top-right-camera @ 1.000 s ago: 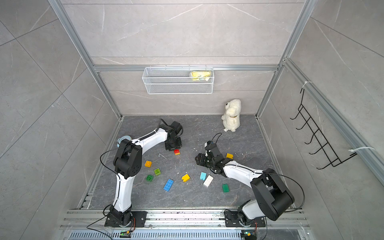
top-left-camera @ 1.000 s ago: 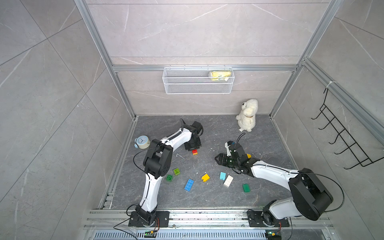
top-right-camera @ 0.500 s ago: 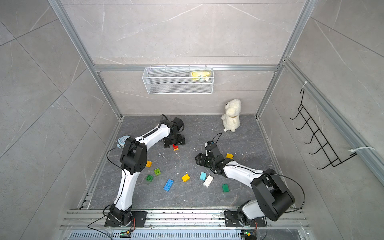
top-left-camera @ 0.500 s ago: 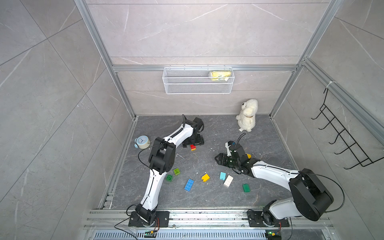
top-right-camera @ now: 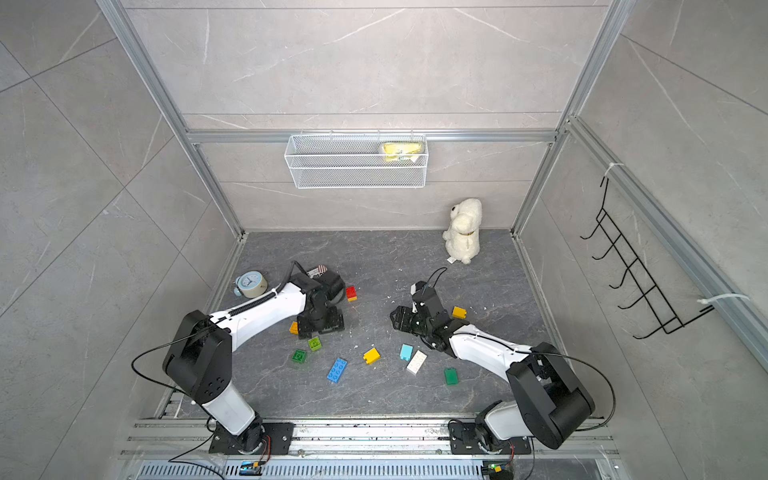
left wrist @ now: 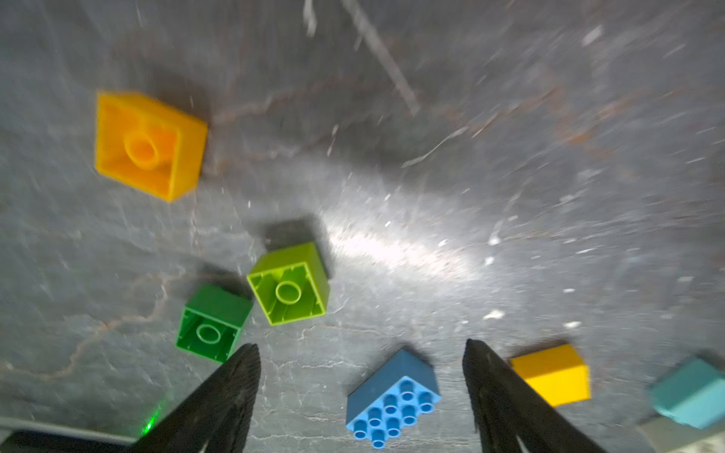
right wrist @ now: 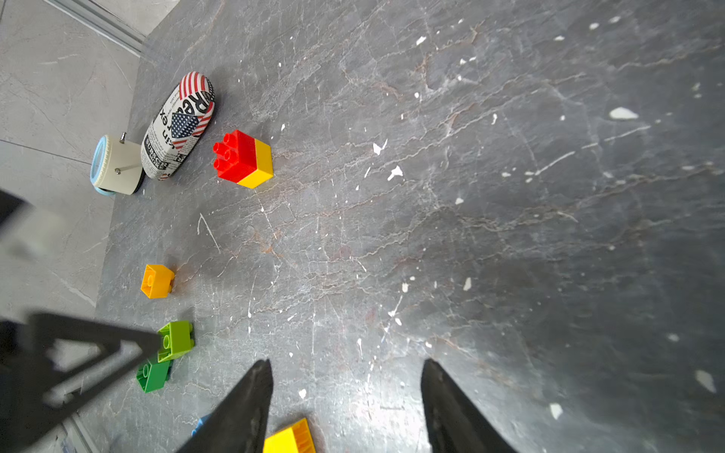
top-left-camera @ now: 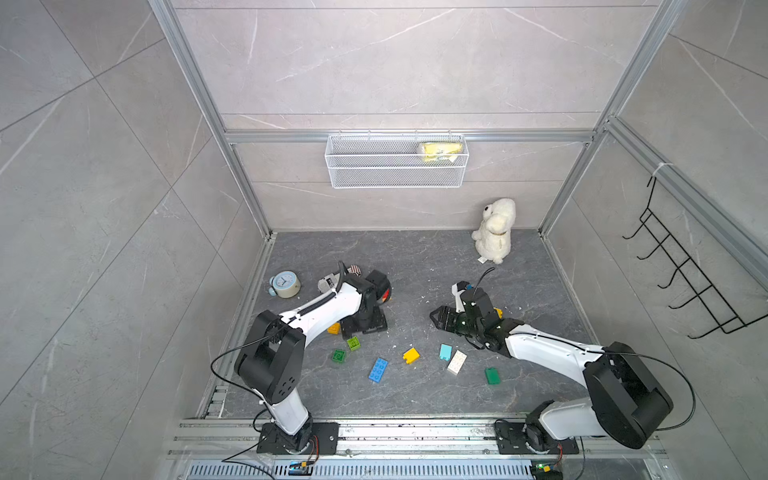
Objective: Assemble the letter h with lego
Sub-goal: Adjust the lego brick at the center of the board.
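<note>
My left gripper needs to pick up the lime brick [top-left-camera: 353, 343] and pass it to my right gripper, because the brick lies upside down far from my right gripper, with its hollow bottom side [left wrist: 288, 293] facing up.
My left gripper [top-left-camera: 365, 328] [left wrist: 361, 345] hangs open and empty over the floor. An orange brick [left wrist: 149, 145], a lime one [left wrist: 288, 288], a green one [left wrist: 212, 323] and an oblong blue brick [left wrist: 392, 396] lie below it. A red brick joined to a yellow one [top-right-camera: 351, 293] [right wrist: 243, 159] stands upright behind the left arm, red on top. My right gripper [top-left-camera: 436, 322] [right wrist: 345, 364] is open and holds nothing. A yellow brick [top-left-camera: 411, 355], a light blue brick [top-left-camera: 445, 351], a white brick [top-left-camera: 456, 362] and a dark green brick [top-left-camera: 492, 375] lie in front of it.
A white plush toy [top-left-camera: 494, 230] sits at the back right. An alarm clock [top-left-camera: 285, 284] and a printed pouch [right wrist: 178, 125] lie at the left wall. A wire basket [top-left-camera: 395, 160] hangs on the back wall, a hook rack [top-left-camera: 685, 274] on the right wall.
My left gripper has opened, left the red-and-yellow stack on the floor and drawn back toward the front, over the orange and lime bricks. The right arm has hardly moved.
</note>
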Controlling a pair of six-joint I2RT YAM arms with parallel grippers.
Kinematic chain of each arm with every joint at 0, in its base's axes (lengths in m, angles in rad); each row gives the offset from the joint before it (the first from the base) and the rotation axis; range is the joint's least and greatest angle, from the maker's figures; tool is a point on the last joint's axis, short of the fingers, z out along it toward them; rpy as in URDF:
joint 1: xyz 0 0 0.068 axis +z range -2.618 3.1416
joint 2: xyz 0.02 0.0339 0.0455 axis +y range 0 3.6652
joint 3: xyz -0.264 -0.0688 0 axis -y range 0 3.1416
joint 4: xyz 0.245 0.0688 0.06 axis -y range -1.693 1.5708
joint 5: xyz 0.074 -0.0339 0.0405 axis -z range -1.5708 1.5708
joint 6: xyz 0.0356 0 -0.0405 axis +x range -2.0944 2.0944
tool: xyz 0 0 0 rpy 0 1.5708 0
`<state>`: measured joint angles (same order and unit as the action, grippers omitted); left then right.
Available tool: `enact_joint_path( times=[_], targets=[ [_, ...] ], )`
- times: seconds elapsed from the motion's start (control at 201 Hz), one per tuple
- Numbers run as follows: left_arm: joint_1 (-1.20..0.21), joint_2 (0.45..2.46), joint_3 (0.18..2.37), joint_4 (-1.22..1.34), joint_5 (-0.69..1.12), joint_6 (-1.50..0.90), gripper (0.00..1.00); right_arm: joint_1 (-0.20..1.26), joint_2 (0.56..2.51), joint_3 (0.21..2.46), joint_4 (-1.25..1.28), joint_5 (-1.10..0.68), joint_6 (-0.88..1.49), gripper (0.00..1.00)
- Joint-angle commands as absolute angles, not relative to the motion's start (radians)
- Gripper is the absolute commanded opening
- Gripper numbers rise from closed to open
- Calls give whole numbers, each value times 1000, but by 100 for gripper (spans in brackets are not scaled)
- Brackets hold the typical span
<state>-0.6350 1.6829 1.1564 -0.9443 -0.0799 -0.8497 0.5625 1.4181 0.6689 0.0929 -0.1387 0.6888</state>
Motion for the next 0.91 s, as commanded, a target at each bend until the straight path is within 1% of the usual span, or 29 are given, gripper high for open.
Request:
enact_joint_path(
  times=[0.0, 0.199, 0.343, 0.553, 0.732, 0.901],
  targets=[
    [-635, 1627, 1083, -876, -72, -977, 83, 568, 1408, 657, 108, -152, 696, 63],
    [-634, 1658, 1060, -828, -101, -1023, 80, 568, 1409, 654, 109, -158, 691, 62],
    [-633, 1708, 1085, -832, -133, -1027, 78, 568, 1412, 656, 111, -165, 686, 61],
    [-625, 1716, 1098, -847, -191, -1033, 75, 570, 1413, 660, 112, -172, 685, 60],
    [-613, 1704, 1076, -835, -205, -1039, 69, 571, 1408, 660, 111, -172, 681, 60],
    [-603, 1701, 1057, -816, -185, -1023, 60, 572, 1399, 656, 108, -167, 678, 59]
  ],
)
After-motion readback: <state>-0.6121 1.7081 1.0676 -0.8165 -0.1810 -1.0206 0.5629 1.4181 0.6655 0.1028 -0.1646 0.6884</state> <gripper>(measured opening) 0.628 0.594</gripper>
